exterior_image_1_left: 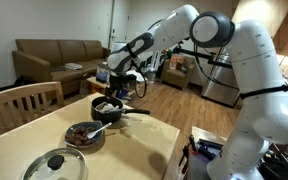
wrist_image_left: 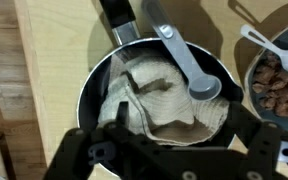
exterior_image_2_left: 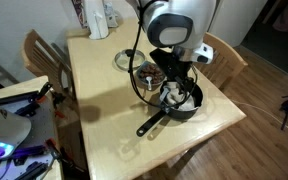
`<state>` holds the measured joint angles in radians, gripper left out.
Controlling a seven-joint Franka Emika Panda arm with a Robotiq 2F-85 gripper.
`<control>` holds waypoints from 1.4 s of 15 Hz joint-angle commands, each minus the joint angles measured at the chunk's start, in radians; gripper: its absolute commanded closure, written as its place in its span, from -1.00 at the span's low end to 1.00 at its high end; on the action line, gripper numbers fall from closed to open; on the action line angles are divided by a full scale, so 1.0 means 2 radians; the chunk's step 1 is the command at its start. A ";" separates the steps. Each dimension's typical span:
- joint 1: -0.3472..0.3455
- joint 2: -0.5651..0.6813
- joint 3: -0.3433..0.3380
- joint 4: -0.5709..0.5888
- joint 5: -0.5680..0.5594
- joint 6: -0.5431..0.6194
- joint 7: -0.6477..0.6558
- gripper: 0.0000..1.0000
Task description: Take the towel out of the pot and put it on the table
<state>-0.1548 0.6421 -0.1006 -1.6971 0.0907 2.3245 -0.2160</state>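
My gripper will lift the beige towel [wrist_image_left: 174, 102], which should drop open into a long, limp drape, since loose, soft folds [wrist_image_left: 134, 96] are bunched up inside the pot.
A beige towel [wrist_image_left: 159, 100] lies crumpled inside a black pot [wrist_image_left: 88, 88] with a long handle. The pot stands on the wooden table in both exterior views [exterior_image_1_left: 106, 107] [exterior_image_2_left: 187, 104]. A grey scoop [wrist_image_left: 191, 72] rests across the pot's rim with its bowl on the towel. My gripper [wrist_image_left: 169, 142] hangs just above the pot, open, with one finger on each side of the towel. It also shows over the pot in both exterior views [exterior_image_1_left: 117, 86] [exterior_image_2_left: 173, 84]. I cannot tell whether the fingers touch the cloth.
A bowl of brown food [wrist_image_left: 280, 78] with a white spoon [wrist_image_left: 263, 40] stands right beside the pot, also seen in an exterior view [exterior_image_1_left: 84, 135]. A glass lid [exterior_image_1_left: 54, 164] lies on the table [exterior_image_1_left: 134, 150]. Wooden chairs [exterior_image_1_left: 24, 105] stand around the table.
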 commanded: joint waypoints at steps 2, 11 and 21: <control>-0.025 0.054 0.014 0.057 -0.014 0.000 -0.024 -1.00; -0.054 0.115 0.060 0.120 -0.010 -0.014 -0.109 -1.00; -0.055 0.145 0.049 0.148 -0.017 -0.054 -0.098 0.59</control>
<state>-0.2484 0.9141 -0.0044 -1.4418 0.0779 2.2529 -0.4090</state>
